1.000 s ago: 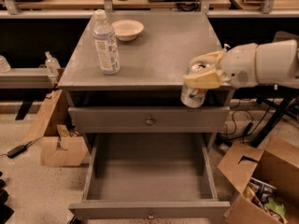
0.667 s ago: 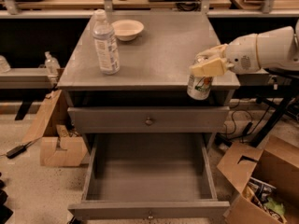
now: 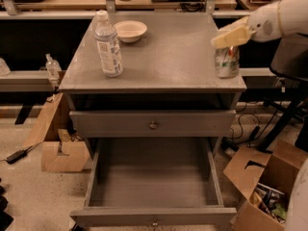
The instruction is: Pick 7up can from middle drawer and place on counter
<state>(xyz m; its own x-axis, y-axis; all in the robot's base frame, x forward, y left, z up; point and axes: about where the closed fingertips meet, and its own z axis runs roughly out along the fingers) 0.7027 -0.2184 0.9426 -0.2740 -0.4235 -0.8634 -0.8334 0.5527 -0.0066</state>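
My gripper should move the 7up can inward over the open counter surface (image 3: 186,58) before putting it down, because it is holding the can close to the counter's front corner (image 3: 238,84).
The 7up can (image 3: 227,61) is held upright in the air above the right edge of the counter (image 3: 168,57), near its front corner. My gripper (image 3: 231,36) reaches in from the right on a white arm, and its yellowish fingers (image 3: 226,38) close over the top of the can. The middle drawer (image 3: 154,218) is pulled fully open below, and its tray holds nothing.
A clear plastic bottle (image 3: 108,44) and a pale bowl (image 3: 131,31) stand on the counter's left and back. The upper drawer front with a round knob (image 3: 153,125) is closed. Cardboard boxes sit on the floor at the left (image 3: 62,153) and right (image 3: 262,186).
My gripper has lifted the can from beside the counter's front right corner and moved it up and back over the counter's right edge.
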